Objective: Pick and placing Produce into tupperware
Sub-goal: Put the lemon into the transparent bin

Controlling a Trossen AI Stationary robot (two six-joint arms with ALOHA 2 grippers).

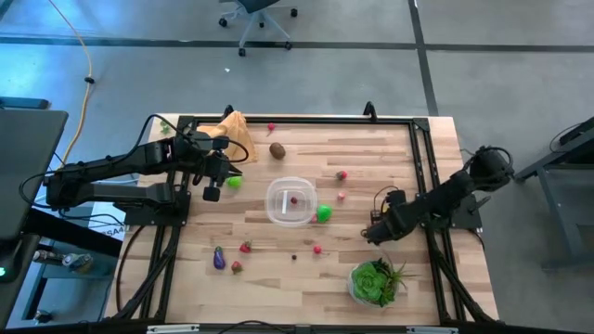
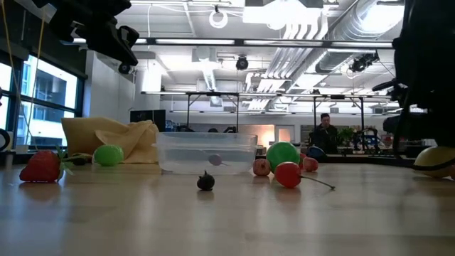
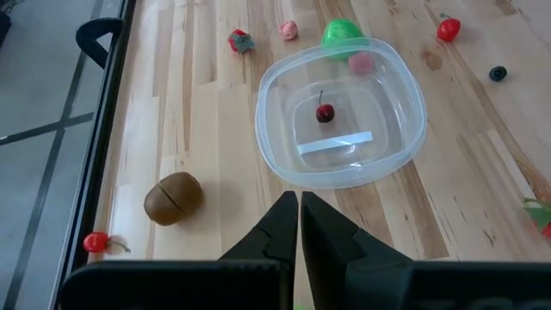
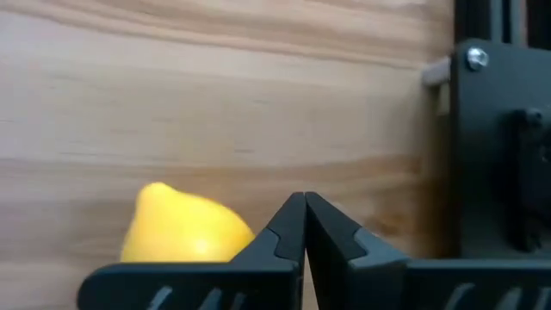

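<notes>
My right gripper should push the lemon [image 4: 179, 229] toward the table's far end [image 1: 405, 169] with closed fingers before it grasps the lemon, because the lemon is close beside my right arm's base.
The clear square tupperware [image 1: 290, 200] stands mid-table with one red cherry [image 3: 325, 113] inside. Produce lies around it: a green lime [image 1: 323, 213] against its right side, another lime [image 1: 234, 182], a brown kiwi [image 3: 173, 197], a purple eggplant [image 1: 219, 259], strawberries [image 1: 245, 247] and red berries [image 1: 342, 174]. My left gripper [image 3: 300, 207] hangs shut above the table, left of the tupperware. My right gripper [image 4: 303, 215] is shut low over the table's right side, right beside a yellow lemon [image 4: 185, 228]. My right gripper's shut fingers [image 4: 280, 231] point steeply down beside the lemon's end [image 4: 241, 231], which rests on the table. Whether a finger touches the lemon I cannot tell.
A big leafy green plant [image 1: 376, 281] stands at the near right. An orange-tan cloth [image 1: 232, 134] lies at the far left. A black frame rail [image 4: 499, 129] runs along the table's right edge close to my right gripper. A small dark berry [image 2: 205, 182] lies near the front.
</notes>
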